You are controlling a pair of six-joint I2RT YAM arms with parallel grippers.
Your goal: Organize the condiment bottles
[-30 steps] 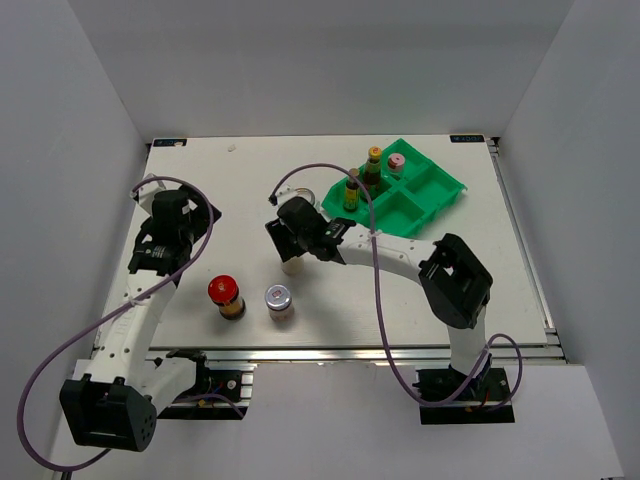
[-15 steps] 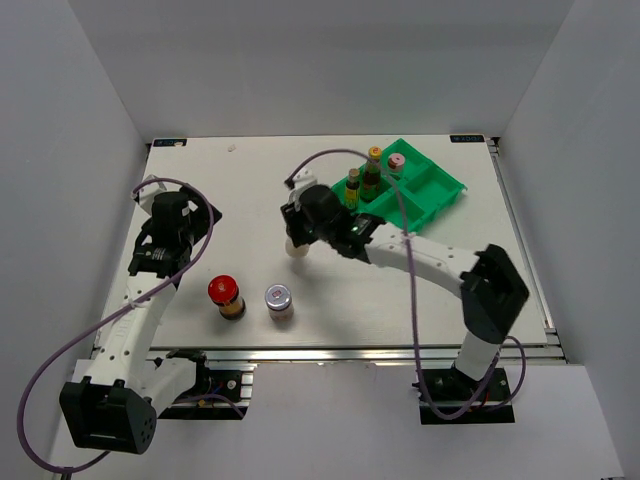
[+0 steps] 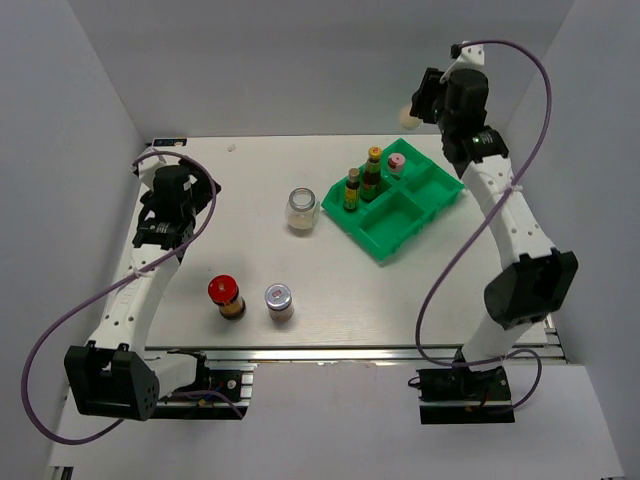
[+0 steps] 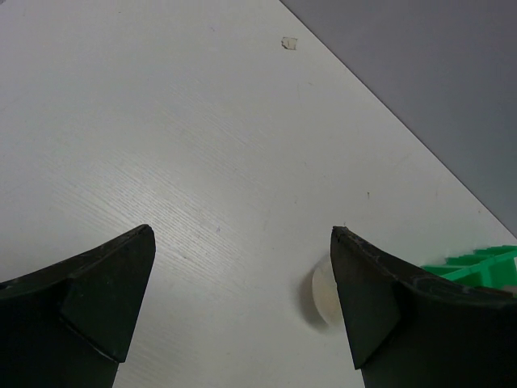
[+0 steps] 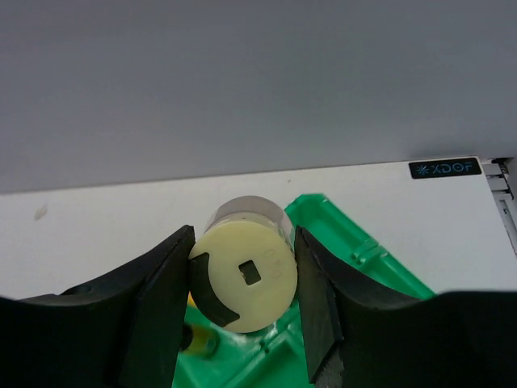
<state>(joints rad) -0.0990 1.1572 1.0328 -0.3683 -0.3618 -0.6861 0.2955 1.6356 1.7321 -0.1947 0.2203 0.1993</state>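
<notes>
I should keep lowering the pale shaker (image 3: 409, 118) until its base stands in the tray's back corner (image 3: 412, 156), because my right gripper is holding the pale shaker by its cap and that corner is open.
My right gripper (image 3: 415, 108) is raised high over the table's back edge, behind the green tray (image 3: 425, 205). It is shut on the yellow-green-capped pale shaker (image 5: 246, 277), with a finger on each side of the cap. Two dark yellow-capped bottles (image 3: 352, 188) (image 3: 373, 170) and the pink-capped shaker (image 3: 396, 162) stand in the tray's back compartments. The clear glass jar (image 3: 302, 210) stands left of the tray and shows partly behind a finger in the left wrist view (image 4: 321, 295). The red-lidded jar (image 3: 226, 297) and silver-lidded jar (image 3: 279, 301) stand near the front. My left gripper (image 4: 242, 234) is open and empty at the far left.
The tray's front and right compartments (image 3: 438, 183) hold nothing. Grey walls enclose the table on the left, back and right. A small white chip (image 3: 232, 148) lies near the back left. In the right wrist view the tray rim (image 5: 355, 242) lies below the held shaker.
My right arm has lifted the shaker from mid-table, swung up and right to above the tray's back, uncovering the glass jar. My left arm shifted slightly farther back.
</notes>
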